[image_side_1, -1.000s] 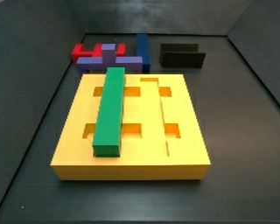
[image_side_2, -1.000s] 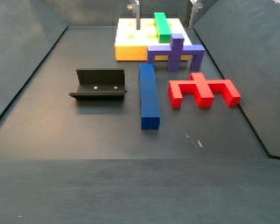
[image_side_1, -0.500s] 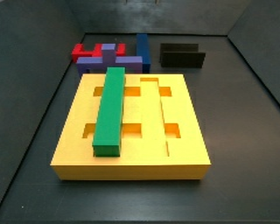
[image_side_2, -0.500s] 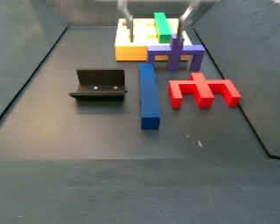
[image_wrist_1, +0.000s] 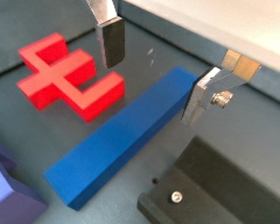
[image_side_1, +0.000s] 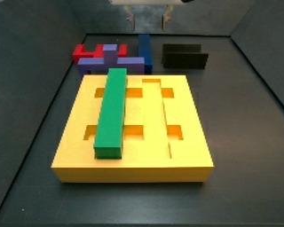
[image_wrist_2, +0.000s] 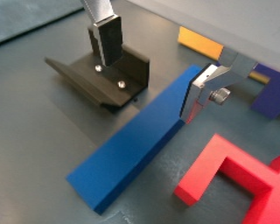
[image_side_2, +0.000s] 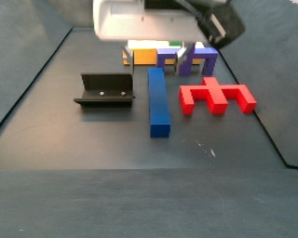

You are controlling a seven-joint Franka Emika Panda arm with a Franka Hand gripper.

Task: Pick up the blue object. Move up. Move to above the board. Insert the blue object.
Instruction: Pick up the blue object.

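The green bar (image_side_1: 111, 113) sticks up above the board, so the blue object (image_side_1: 145, 51) will go only partway down into the empty groove when the robot inserts it.
The blue object (image_side_2: 156, 100) is a long navy bar lying flat on the dark floor between the fixture (image_side_2: 104, 90) and a red piece (image_side_2: 216, 96). It also shows in both wrist views (image_wrist_1: 119, 140) (image_wrist_2: 143, 140). My gripper (image_wrist_1: 156, 66) is open and empty, hanging above one end of the bar. One finger (image_wrist_1: 108, 39) is off to the side and the other (image_wrist_1: 203, 92) is over the bar's edge. The board (image_side_1: 138, 133) is the yellow slab, with a green bar (image_side_1: 113, 111) in one groove. In a side view my gripper (image_side_2: 158, 43) hides part of the board.
A purple piece stands between the board and the red piece (image_wrist_1: 66, 74). The fixture (image_wrist_2: 101, 74) sits close beside the bar. Dark walls enclose the floor on the sides and back.
My gripper has come down above the blue bar, now filling the top of a side view. No piece has moved.
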